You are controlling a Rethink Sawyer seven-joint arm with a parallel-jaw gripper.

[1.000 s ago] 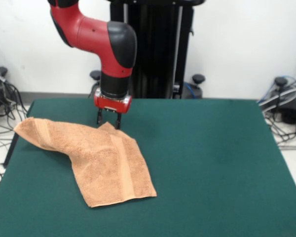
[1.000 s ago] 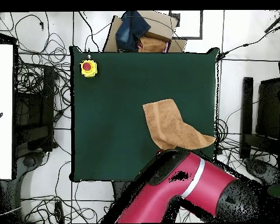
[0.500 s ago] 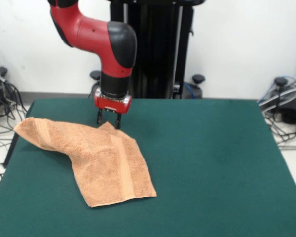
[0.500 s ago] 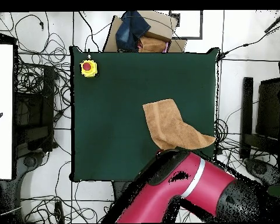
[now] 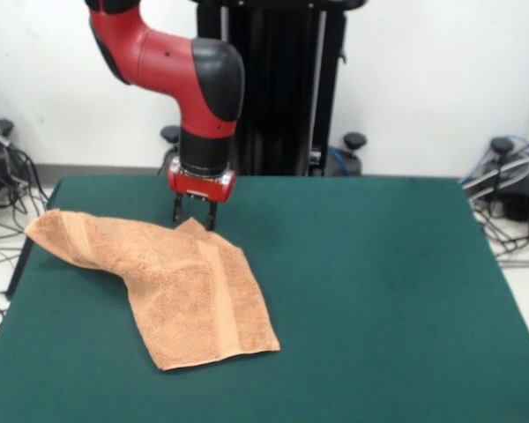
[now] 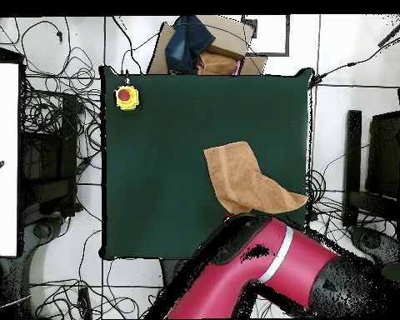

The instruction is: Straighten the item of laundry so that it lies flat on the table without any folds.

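Observation:
The peach-orange towel [image 5: 192, 295] should unfold and drag its outstretched end [image 5: 60, 233] along when I pull its raised corner, since that end lies loose by the table's edge.
The peach-orange towel [image 5: 185, 291] lies crumpled on the left part of the dark green table [image 5: 379, 282]. It is folded over on itself, one end reaches the table's left edge, and a band stripe runs down its near part. My gripper [image 5: 194, 215] points down at the towel's far edge. Its two fingers [image 5: 177, 210] stand apart on either side of a small raised corner of cloth. In the overhead view the towel [image 6: 245, 183] lies near the table's [image 6: 162, 150] right edge, and the red arm [image 6: 262, 258] hides the gripper.
A yellow box with a red button [image 6: 127, 97] sits on the table's corner, far from the towel. The robot's black pedestal [image 5: 278, 88] stands behind the table. Cables lie on the floor all around. A cardboard box with cloth [image 6: 205, 50] lies beyond the table's edge.

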